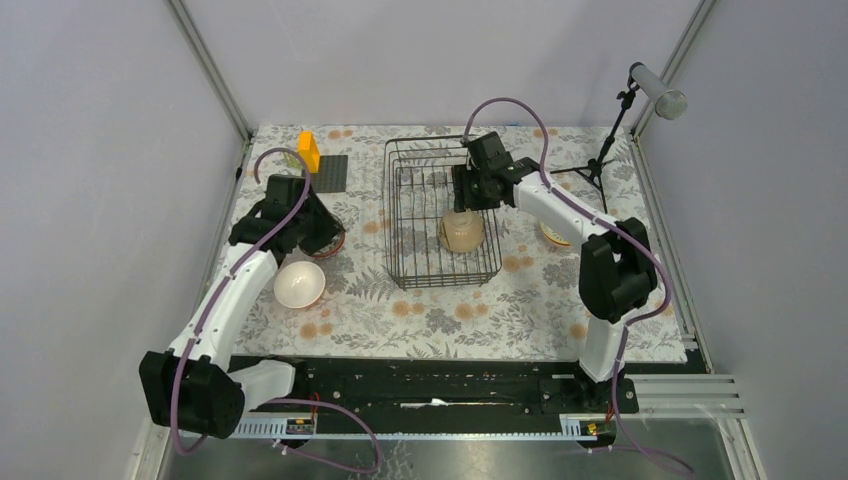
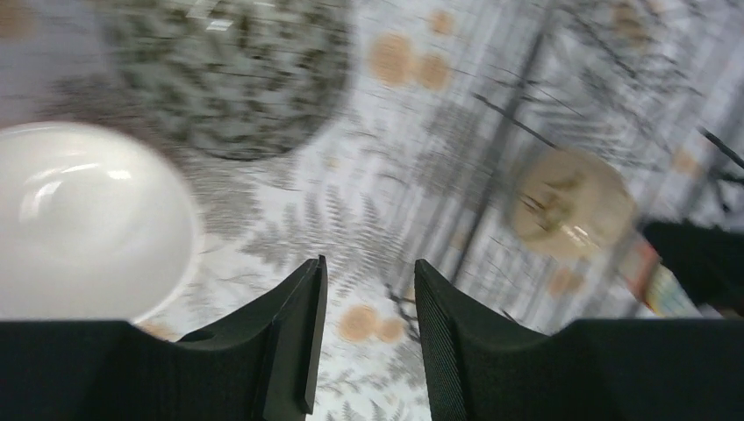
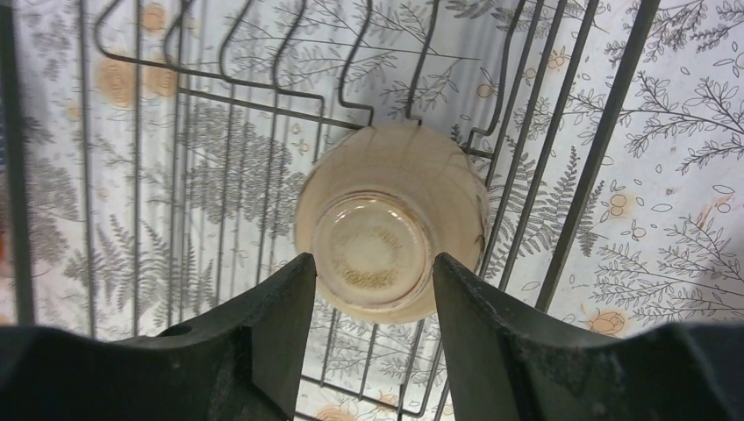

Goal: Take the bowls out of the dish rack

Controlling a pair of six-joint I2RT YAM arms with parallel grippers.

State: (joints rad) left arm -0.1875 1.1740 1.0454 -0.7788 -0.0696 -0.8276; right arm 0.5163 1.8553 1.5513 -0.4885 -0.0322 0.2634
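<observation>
The cream bowl is upside down and its rim (image 3: 484,209) is against the rack's wires, so its base (image 3: 370,246) should be tipped over toward my left gripper by my right gripper.
The black wire dish rack (image 1: 440,262) stands mid-table. One cream bowl (image 1: 461,232) lies upside down inside it. My right gripper (image 1: 466,196) hangs open over the rack. In the right wrist view its fingers (image 3: 373,263) straddle the cream bowl's base (image 3: 390,224) from above without touching it, with the rack's wires (image 3: 597,149) around it. My left gripper (image 1: 322,238) is open and empty over the cloth (image 2: 368,272). A whitish bowl (image 1: 299,284) sits upright beside it and also shows in the left wrist view (image 2: 88,219). A dark patterned bowl (image 2: 228,70) lies just beyond, blurred.
An orange object (image 1: 309,152) sits on a flat dark grey plate (image 1: 330,172) at the back left. Another bowl (image 1: 553,236) rests right of the rack, partly behind my right arm. A small camera stand (image 1: 605,150) is at the back right.
</observation>
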